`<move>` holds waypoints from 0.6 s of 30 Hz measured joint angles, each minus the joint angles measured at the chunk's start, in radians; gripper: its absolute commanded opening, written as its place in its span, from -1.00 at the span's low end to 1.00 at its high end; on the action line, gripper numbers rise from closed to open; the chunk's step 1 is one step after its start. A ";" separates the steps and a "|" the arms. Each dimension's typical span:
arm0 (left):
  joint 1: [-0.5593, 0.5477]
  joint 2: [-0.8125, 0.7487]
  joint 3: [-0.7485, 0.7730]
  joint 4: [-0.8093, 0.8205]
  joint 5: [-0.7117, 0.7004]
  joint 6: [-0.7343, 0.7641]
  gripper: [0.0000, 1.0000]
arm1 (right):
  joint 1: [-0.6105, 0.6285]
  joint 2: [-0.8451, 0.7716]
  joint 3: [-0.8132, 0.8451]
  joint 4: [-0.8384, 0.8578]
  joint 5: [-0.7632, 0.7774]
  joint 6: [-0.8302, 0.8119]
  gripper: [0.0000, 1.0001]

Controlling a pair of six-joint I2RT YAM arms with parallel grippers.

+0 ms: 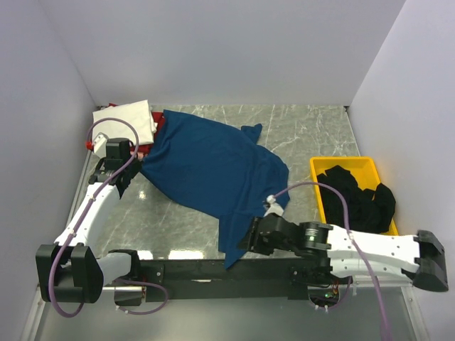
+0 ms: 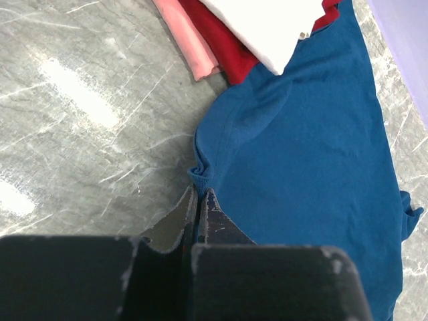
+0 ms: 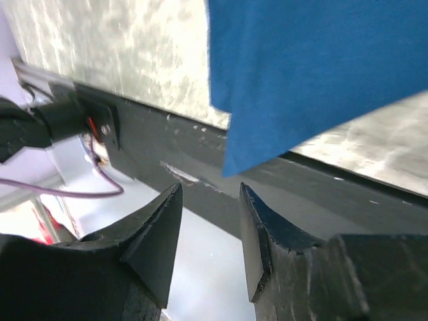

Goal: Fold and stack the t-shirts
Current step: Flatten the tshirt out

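The dark blue t-shirt's edge [image 1: 285, 193] by the yellow tray is free opposite my left gripper, so my right gripper keeps going there until it pinches that edge.
A dark blue t-shirt [image 1: 213, 170] lies spread and rumpled across the marble table, its bottom corner hanging over the front edge. My left gripper [image 1: 135, 169] is shut on the shirt's left edge [image 2: 200, 175]. My right gripper [image 1: 245, 244] is open and empty, just beside the shirt's bottom corner [image 3: 247, 154]. A folded cream t-shirt [image 1: 126, 122] lies on a red one [image 1: 99, 145] at the back left. In the left wrist view the cream shirt [image 2: 267, 23] and the red shirt [image 2: 224, 50] show above the blue cloth. Black t-shirts [image 1: 359, 195] fill the tray.
A yellow plastic tray [image 1: 321, 186] stands at the right. A black rail [image 1: 213, 268] runs along the table's front edge. White walls close the left, back and right sides. A pink fold [image 2: 187, 40] lies under the red shirt.
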 measured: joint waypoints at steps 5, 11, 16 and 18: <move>0.000 0.000 0.000 0.002 0.001 0.000 -0.99 | -0.174 -0.217 -0.126 -0.057 0.036 0.004 -0.11; 0.000 0.000 0.000 0.005 0.001 0.000 -0.99 | -0.463 -0.296 -0.240 -0.102 0.029 -0.058 -0.10; 0.000 0.000 0.000 0.005 0.006 0.000 -0.99 | -0.550 -0.162 -0.241 -0.061 0.011 -0.107 -0.08; 0.000 0.000 0.000 0.005 0.008 0.000 -0.99 | -0.573 -0.105 -0.242 -0.020 -0.005 -0.114 -0.08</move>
